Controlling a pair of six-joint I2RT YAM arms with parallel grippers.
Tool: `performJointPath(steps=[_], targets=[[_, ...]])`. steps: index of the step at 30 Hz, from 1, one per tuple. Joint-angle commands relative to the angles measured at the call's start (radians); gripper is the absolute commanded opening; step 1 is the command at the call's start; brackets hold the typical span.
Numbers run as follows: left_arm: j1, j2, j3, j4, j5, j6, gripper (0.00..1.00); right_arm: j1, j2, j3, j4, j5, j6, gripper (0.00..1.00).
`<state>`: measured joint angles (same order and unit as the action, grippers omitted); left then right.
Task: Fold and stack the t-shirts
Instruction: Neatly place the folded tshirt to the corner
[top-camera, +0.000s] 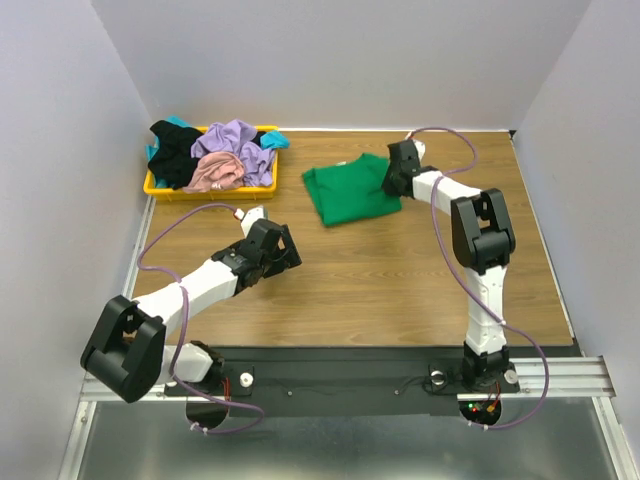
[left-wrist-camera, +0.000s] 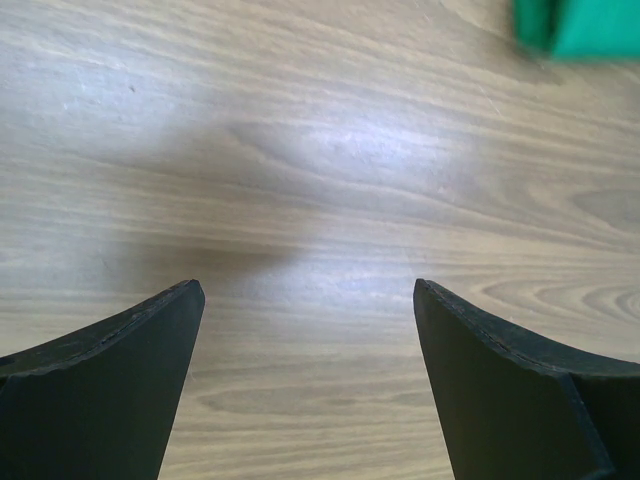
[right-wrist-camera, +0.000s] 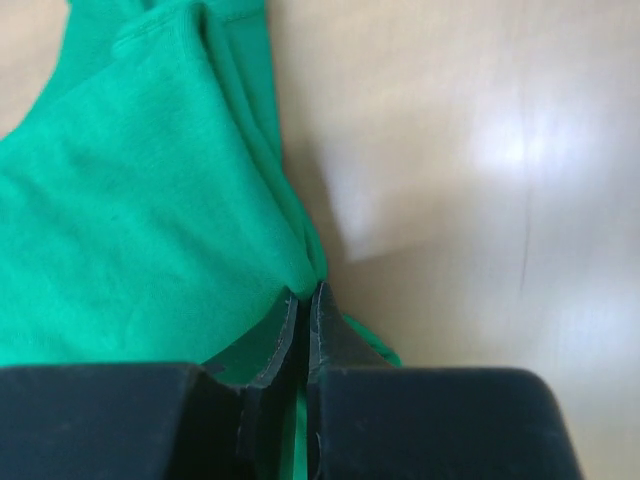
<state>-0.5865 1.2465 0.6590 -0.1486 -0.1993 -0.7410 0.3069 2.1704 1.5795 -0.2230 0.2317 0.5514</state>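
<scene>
My right gripper continues sliding the green t-shirt until it's straight along the back wall, as its fingers pinch the t-shirt's folded edge (top-camera: 396, 208) with the way open.
A folded bright green t-shirt (top-camera: 348, 192) lies on the wooden table, back centre. My right gripper (top-camera: 396, 180) sits at its right edge, shut on a fold of the green t-shirt (right-wrist-camera: 150, 210); the fabric edge is pinched between the fingertips (right-wrist-camera: 325, 310). My left gripper (top-camera: 290, 247) hovers open over bare wood in the middle-left, its fingers (left-wrist-camera: 120, 380) wide apart with nothing between them. A corner of the green t-shirt (left-wrist-camera: 585, 25) shows at the upper right of the left wrist view. Several crumpled t-shirts, lavender (top-camera: 238, 140), dusty pink (top-camera: 215, 172), black (top-camera: 175, 152) and teal, lie heaped in the tray.
The yellow tray (top-camera: 160, 189) stands at the back left near the wall. Grey walls close in the table on the left, back and right. Purple cables loop over both arms.
</scene>
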Motion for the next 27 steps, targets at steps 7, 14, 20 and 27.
performJointPath(steps=[7,14,20,27], targets=[[0.042,0.09,0.114,-0.016,-0.017,0.037,0.98,-0.144,0.309,0.411,-0.039,-0.034,-0.156,0.0],[0.057,0.136,0.137,-0.016,-0.008,0.046,0.98,-0.16,0.374,0.511,-0.062,-0.038,-0.199,0.0],[0.068,0.154,0.162,-0.017,0.008,0.046,0.98,-0.166,0.368,0.49,-0.072,-0.075,-0.142,0.0],[0.07,0.122,0.231,-0.063,-0.009,0.055,0.98,-0.166,0.249,0.491,-0.099,-0.089,-0.143,0.53]])
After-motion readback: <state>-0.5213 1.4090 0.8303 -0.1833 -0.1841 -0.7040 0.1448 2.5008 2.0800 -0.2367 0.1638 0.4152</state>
